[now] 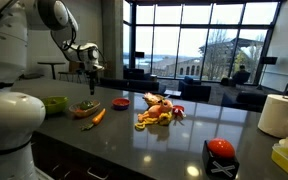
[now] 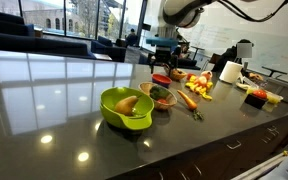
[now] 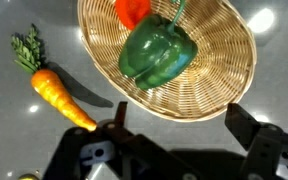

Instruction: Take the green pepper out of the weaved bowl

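Observation:
The open fingers of my gripper are over the weaved bowl's far rim (image 3: 180, 118), past the green pepper (image 3: 158, 52). Next, I move back over the pepper before I go down to grasp it.
The dark green pepper (image 3: 158, 52) lies in the tan weaved bowl (image 3: 224, 70) beside a red piece (image 3: 132, 10). In both exterior views the bowl (image 1: 85, 111) (image 2: 170, 102) sits on the dark counter with the pepper (image 2: 160, 93) in it. My gripper (image 3: 179, 135) is open and empty, its two fingers spread over the bowl's far rim. In the exterior views it (image 1: 91, 72) (image 2: 167, 62) hangs well above the bowl, not touching it.
An orange carrot (image 3: 62, 97) (image 1: 99, 116) lies just beside the weaved bowl. A lime-green bowl (image 1: 56, 104) (image 2: 126, 108) holding something stands on its other side. A small red bowl (image 1: 120, 103), a pile of toy food (image 1: 159, 112) and a paper towel roll (image 1: 280, 113) stand further along.

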Controlling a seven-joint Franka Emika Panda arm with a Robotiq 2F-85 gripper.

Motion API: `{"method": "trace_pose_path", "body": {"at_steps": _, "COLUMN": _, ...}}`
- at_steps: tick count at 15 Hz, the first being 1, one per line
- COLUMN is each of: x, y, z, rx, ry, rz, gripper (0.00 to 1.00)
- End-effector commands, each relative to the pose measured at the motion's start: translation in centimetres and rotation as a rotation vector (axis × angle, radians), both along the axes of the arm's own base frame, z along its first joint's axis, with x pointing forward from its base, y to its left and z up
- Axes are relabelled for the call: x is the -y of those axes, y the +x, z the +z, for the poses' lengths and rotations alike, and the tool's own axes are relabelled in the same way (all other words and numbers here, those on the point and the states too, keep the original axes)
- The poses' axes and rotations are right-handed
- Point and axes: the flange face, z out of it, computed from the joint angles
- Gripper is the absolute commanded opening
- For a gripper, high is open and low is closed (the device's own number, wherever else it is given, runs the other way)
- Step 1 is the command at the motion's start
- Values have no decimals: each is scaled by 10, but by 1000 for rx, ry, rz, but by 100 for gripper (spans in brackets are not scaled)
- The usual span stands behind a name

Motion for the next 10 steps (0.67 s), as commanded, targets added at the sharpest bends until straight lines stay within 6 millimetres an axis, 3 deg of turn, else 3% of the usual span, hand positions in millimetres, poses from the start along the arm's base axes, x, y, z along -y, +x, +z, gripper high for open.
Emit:
{"method": "trace_pose_path", "body": {"at_steps": 1, "x": -7, "y": -24, "z": 6, "rx": -77, "ry": 27, "rz": -52, "gripper": 100}}
{"method": "trace_pose_path", "body": {"at_steps": 5, "x": -24, "y": -47, "z": 6, "rx": -158, "ry": 50, "rz": -36, "gripper": 100}}
{"method": "trace_pose_path", "body": {"at_steps": 10, "x": -24, "y": -56, "z": -5, "rx": -122, "ry": 50, "rz": 67, "gripper": 100}}
